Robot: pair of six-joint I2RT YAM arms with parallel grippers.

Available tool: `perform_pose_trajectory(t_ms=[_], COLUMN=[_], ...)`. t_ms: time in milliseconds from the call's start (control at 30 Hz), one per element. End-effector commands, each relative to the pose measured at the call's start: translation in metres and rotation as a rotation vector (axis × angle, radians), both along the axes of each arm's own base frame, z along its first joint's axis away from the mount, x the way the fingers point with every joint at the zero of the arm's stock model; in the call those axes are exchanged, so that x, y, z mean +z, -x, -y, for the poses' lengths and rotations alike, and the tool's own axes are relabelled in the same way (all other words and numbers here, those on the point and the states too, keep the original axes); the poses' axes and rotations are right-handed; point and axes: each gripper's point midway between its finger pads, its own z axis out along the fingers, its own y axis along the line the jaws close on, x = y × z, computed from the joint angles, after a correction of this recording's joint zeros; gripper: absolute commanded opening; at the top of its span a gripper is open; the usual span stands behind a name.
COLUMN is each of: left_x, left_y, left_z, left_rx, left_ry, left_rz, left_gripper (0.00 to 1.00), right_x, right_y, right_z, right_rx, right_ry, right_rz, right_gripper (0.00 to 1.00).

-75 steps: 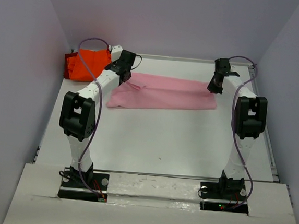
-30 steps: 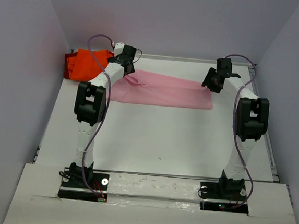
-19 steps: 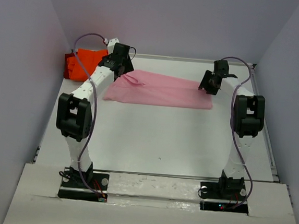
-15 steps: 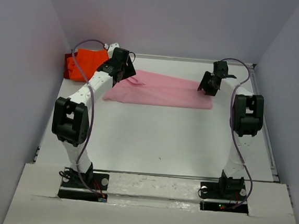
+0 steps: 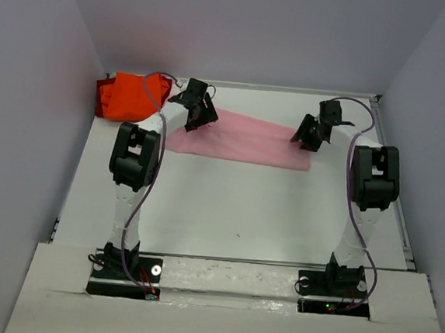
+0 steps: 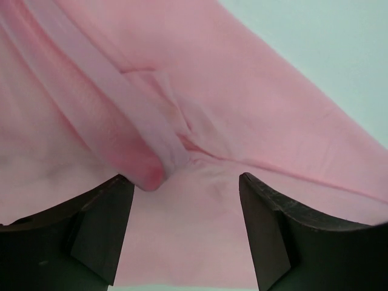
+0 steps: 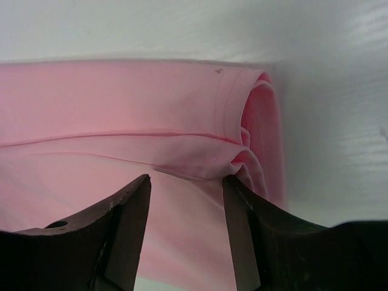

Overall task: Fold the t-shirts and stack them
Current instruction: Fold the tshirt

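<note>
The pink t-shirt's band [image 5: 250,139] lies crosswise along the bar, so my right gripper should swing one end [image 5: 302,161] of the band toward the arm bases while my left gripper steadies the other.
A light pink t-shirt [image 5: 244,141] lies folded into a long band across the far part of the table. My left gripper [image 5: 202,116] hangs over its left end, jaws open. In the left wrist view the pink t-shirt [image 6: 212,109] shows a rolled fold close to the left finger of the left gripper [image 6: 185,182]. My right gripper [image 5: 303,133] is open over the right end. In the right wrist view the bunched edge of the pink t-shirt [image 7: 121,103] touches the right finger of the right gripper [image 7: 187,182]. Orange t-shirts [image 5: 127,97] lie heaped in the far left corner.
The white table [image 5: 234,206] stretches bare between the pink shirt and the arm bases. Grey walls close in on the left, right and far sides. A metal rail [image 5: 276,87] runs along the far edge.
My left gripper has swung right from the orange heap's side to above the pink shirt's left end. The right gripper has dipped a little toward the right end.
</note>
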Motion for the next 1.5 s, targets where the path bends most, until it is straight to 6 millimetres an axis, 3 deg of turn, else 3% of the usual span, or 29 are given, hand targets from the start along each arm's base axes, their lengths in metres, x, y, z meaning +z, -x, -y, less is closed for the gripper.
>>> perform_pose_trajectory(t_ms=[0,67,267,467,667,767,867,967,1000,1033,1100,1133,1267,1467], left_x=[-0.006,0.005,0.011,-0.004,-0.017,-0.020,-0.016,-0.010,-0.011,-0.009,-0.007,-0.007,-0.005,0.002], left_y=[-0.007,-0.017,-0.032,-0.030,-0.033,-0.031,-0.027,-0.025,-0.024,-0.024,-0.022,-0.022,-0.023,-0.030], left_z=[0.002,0.002,-0.002,-0.002,-0.001,-0.001,-0.002,-0.005,-0.005,-0.006,-0.008,-0.008,-0.010,-0.008], left_rx=[-0.020,-0.029,-0.042,-0.063,-0.077,-0.078,-0.073,-0.070,-0.071,-0.068,-0.066,-0.067,-0.059,-0.055], left_ry=[-0.004,-0.021,-0.054,-0.069,-0.078,-0.080,-0.076,-0.083,-0.085,-0.088,-0.094,-0.096,-0.097,-0.099], left_rz=[-0.060,-0.037,-0.035,-0.054,-0.070,-0.071,-0.062,-0.056,-0.059,-0.055,-0.055,-0.053,-0.052,-0.050], left_gripper=[0.80,0.80,0.80,0.80,0.79,0.79,0.79,0.79,0.79,0.79,0.79,0.79,0.79,0.79], right_x=[-0.012,-0.008,0.021,0.060,0.069,0.070,0.070,0.074,0.061,0.074,0.072,0.059,0.065,0.031], right_y=[0.047,0.060,0.111,0.158,0.190,0.183,0.161,0.131,0.122,0.114,0.090,0.083,0.068,0.057], right_z=[0.005,0.009,0.015,0.004,-0.005,-0.004,-0.003,-0.012,-0.014,-0.017,-0.024,-0.026,-0.054,-0.059], right_rx=[-0.048,-0.069,-0.112,-0.088,-0.009,0.024,0.027,0.045,0.051,0.055,0.068,0.065,0.118,0.112], right_ry=[0.022,0.031,0.020,-0.056,-0.084,-0.054,-0.036,-0.053,-0.055,-0.064,-0.088,-0.094,-0.116,-0.102], right_rz=[-0.102,-0.100,-0.047,0.041,0.074,0.087,0.094,0.131,0.097,0.128,0.112,0.084,0.094,0.023], right_gripper=[0.57,0.57,0.57,0.57,0.57,0.58,0.58,0.58,0.58,0.58,0.58,0.58,0.58,0.57])
